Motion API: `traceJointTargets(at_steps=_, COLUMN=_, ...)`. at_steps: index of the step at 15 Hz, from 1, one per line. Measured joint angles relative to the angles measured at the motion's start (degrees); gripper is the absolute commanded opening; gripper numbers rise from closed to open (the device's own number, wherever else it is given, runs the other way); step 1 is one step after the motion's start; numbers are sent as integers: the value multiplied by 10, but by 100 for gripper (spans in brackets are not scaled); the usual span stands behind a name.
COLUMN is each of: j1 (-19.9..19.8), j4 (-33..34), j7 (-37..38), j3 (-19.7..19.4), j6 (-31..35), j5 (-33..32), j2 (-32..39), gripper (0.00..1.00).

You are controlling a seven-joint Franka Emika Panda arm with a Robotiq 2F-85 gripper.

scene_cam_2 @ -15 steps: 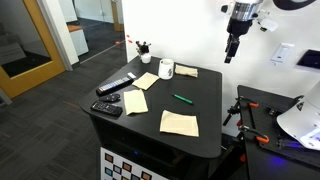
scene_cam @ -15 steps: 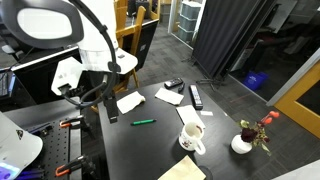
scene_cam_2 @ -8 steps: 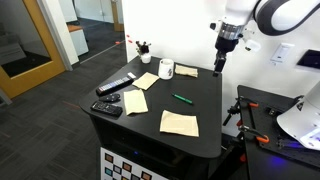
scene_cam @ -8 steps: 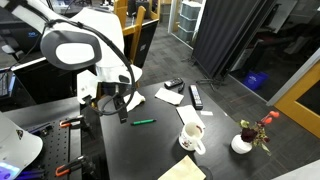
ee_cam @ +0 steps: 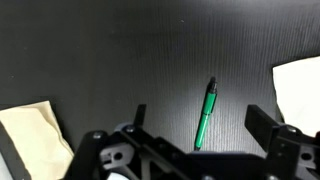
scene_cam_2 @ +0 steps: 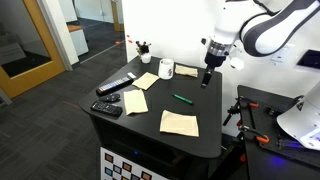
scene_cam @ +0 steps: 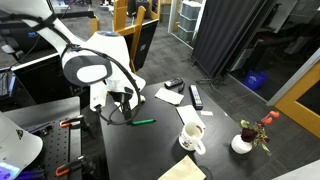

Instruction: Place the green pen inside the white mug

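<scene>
The green pen [scene_cam_2: 182, 99] is lying free and lengthwise on the table, below and ahead of my open fingers, so my gripper should keep moving down toward the pen's pointed end until the fingers close across it.
The green pen [ee_cam: 206, 115] lies flat on the black table; it also shows in both exterior views [scene_cam: 144, 122] [scene_cam_2: 183, 98]. The white mug [scene_cam: 191, 138] stands upright near the table's edge, with its handle to the side, and shows again in an exterior view [scene_cam_2: 166, 69]. My gripper [ee_cam: 197, 118] is open and empty, above the pen, which lies between the two fingers in the wrist view. In the exterior views the gripper [scene_cam: 125, 103] [scene_cam_2: 206, 76] hangs above the table, close to the pen and apart from the mug.
Paper napkins lie on the table [scene_cam_2: 180, 122] [scene_cam_2: 135, 101] [scene_cam: 129, 101]. A black remote [scene_cam_2: 116, 86] and a dark device [scene_cam_2: 108, 107] sit near one edge. A small white vase with red flowers [scene_cam: 243, 143] stands beyond the mug.
The arm has come down and moved in over the table, from well above and off to the side to just above the green pen.
</scene>
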Motion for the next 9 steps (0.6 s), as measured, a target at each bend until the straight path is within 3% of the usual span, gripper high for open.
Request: traceJointTargets(at_steps=9, j1=31, j4=94, j7=29, j3=-26, j6=67, j5=14, j2=150, gripper=100)
